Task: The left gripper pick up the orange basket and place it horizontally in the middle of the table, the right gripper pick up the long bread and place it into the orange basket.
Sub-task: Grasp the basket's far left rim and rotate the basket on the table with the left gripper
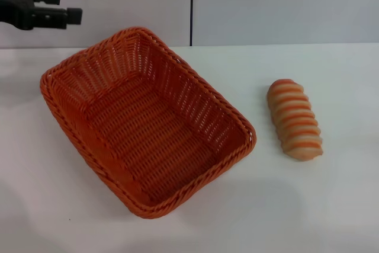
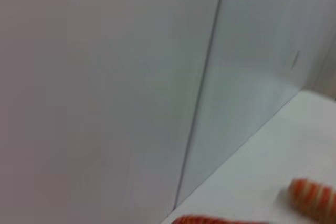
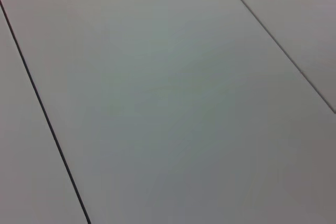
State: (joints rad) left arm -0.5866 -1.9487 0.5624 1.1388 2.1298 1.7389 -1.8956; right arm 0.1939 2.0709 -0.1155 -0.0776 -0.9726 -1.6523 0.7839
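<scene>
My left gripper should keep its open fingers, now above the orange basket's free short side (image 1: 108,68), going down to that side's rim (image 1: 80,57). It should close once the fingers are on both sides of the rim.
The orange basket (image 1: 148,128) lies empty on the white table (image 1: 331,205), left of centre and turned at a diagonal. To its right, clear of it, rests the long bread (image 1: 295,119), a tan loaf with orange ridges. My left gripper (image 1: 62,5) hovers high at the far left, above and behind the basket's far corner, open and holding nothing. The left wrist view catches a strip of the basket's rim (image 2: 210,220) and one end of the bread (image 2: 315,198). The right gripper is out of view; its wrist camera shows only wall.
A pale panelled wall (image 1: 266,4) with a dark vertical seam (image 1: 191,4) rises behind the table's far edge. Bare white tabletop lies in front of the basket and around the bread.
</scene>
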